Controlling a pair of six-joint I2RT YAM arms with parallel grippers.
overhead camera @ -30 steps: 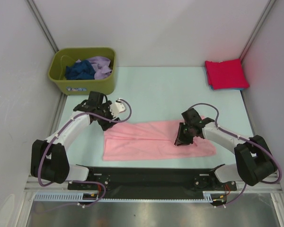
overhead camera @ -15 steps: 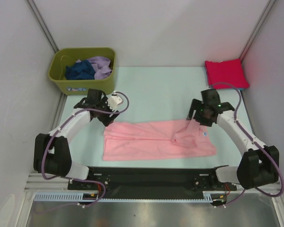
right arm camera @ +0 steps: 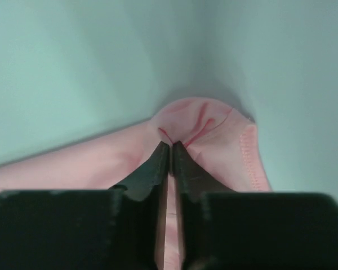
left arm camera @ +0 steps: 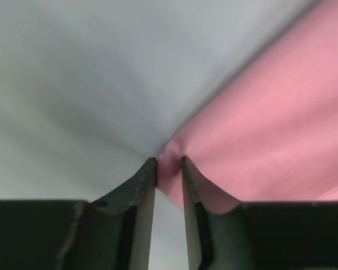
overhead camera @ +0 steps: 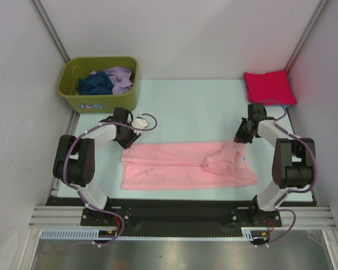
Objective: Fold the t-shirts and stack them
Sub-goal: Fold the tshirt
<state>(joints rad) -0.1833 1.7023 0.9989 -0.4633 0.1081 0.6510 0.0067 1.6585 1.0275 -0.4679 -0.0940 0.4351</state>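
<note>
Next, my right gripper turns the pink t-shirt's long band (overhead camera: 172,166) from lying crosswise to lengthwise, swinging its bunched end (overhead camera: 231,162) toward the back before I fold it shorter.
A light pink t-shirt (overhead camera: 180,169) lies in a long folded band across the near middle of the table. My left gripper (overhead camera: 125,143) sits low at its far left corner. In the left wrist view, the left gripper (left arm camera: 169,162) is shut on a pinch of the pink cloth (left arm camera: 270,112). My right gripper (overhead camera: 240,138) is at the far right corner. In the right wrist view, the right gripper (right arm camera: 170,144) is shut tight on a bunched fold of the pink shirt (right arm camera: 219,140). A folded red t-shirt (overhead camera: 268,88) rests on a light blue one (overhead camera: 253,103) at the back right.
An olive-green bin (overhead camera: 101,101) stands at the back left, holding a crumpled navy shirt (overhead camera: 94,83) and a lavender shirt (overhead camera: 121,79). Grey walls close in the table on the left, right and back. The arms' base rail (overhead camera: 180,211) runs along the near edge.
The right gripper left the middle of the pink shirt, swung out to its far right corner and shut on it. The left gripper came down onto the far left corner and shut on it.
</note>
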